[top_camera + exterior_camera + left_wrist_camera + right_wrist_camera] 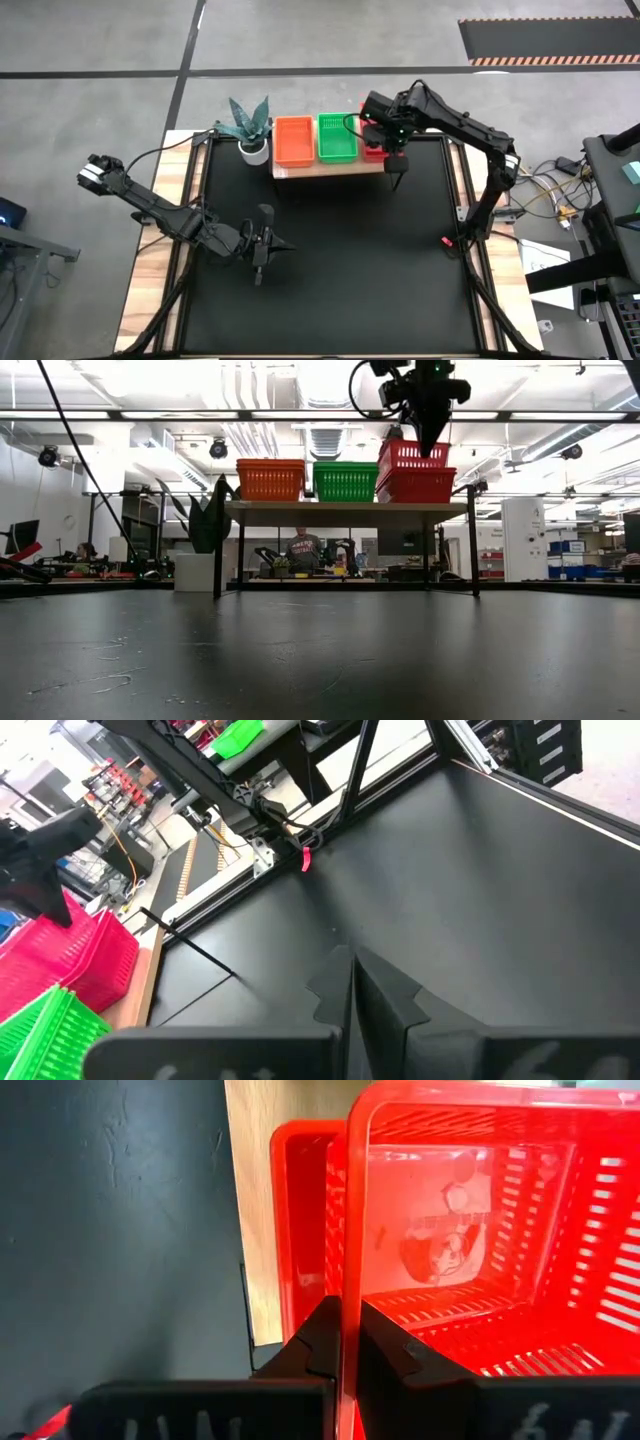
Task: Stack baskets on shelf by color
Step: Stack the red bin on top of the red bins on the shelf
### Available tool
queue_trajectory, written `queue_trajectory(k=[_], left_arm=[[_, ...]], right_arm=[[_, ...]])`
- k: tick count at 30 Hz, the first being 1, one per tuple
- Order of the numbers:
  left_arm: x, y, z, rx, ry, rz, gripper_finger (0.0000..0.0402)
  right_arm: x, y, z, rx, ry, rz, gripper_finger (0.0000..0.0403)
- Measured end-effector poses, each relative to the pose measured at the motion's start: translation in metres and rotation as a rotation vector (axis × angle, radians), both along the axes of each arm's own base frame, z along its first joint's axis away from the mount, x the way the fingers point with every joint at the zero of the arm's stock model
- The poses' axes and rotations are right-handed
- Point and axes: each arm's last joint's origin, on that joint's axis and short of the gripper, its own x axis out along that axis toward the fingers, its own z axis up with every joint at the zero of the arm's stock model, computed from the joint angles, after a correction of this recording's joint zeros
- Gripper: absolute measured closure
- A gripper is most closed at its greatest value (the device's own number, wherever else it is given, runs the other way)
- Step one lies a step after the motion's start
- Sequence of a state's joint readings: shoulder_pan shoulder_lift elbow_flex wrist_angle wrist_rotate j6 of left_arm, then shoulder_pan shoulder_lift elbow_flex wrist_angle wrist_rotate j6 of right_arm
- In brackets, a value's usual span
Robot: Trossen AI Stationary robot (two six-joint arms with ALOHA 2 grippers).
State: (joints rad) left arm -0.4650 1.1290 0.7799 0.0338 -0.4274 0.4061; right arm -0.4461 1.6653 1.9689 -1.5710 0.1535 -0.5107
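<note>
My right gripper holds the upper red-pink basket (402, 455) tilted and high in the lower red-pink basket, so next I let go and push the upper basket's rim (354, 1210) down.
The light-wood shelf (330, 168) stands at the table's far side. On it sit an orange basket stack (270, 479), a green stack (346, 481) and a red-pink basket (415, 485). A second red-pink basket (405, 455) sits tilted in the one below. My right gripper (432, 445) is above it, shut on its rim. In the high view the right arm covers most of the red-pink baskets (369, 151). My left gripper (262, 243) rests shut over the table's near left, away from the shelf. My right gripper (343, 1330) pinches the rim of one wall (350, 1260) of the upper red-pink basket, one finger inside the basket and one outside. The fingers come from above, pointing down. The basket is tilted, its lower part nested in the red-pink basket (295, 1230) beneath.
A potted plant (250, 128) stands left of the shelf. The bare black tabletop (340, 260) stretches in front of the shelf. Wooden strips and black frame rails run along the table's left and right sides. People and workbenches show far behind in the low view.
</note>
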Motion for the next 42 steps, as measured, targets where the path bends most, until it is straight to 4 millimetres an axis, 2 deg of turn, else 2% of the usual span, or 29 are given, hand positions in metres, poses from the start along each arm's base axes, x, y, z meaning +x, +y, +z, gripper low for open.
queue_trajectory(k=[17, 25, 42], left_arm=[[0.0, 0.0, 0.0, 0.0, 0.0, 0.0, 0.0402], [0.0, 0.0, 0.0, 0.0, 0.0, 0.0, 0.0402], [0.0, 0.0, 0.0, -0.001, 0.0, 0.0, 0.0402]], right_arm=[[0.001, 0.0, -0.026, 0.048, 0.079, -0.056, 0.0394], [0.001, 0.0, -0.028, 0.051, 0.081, -0.071, 0.0393], [0.0, 0.0, -0.014, 0.04, 0.019, -0.133, 0.0315]])
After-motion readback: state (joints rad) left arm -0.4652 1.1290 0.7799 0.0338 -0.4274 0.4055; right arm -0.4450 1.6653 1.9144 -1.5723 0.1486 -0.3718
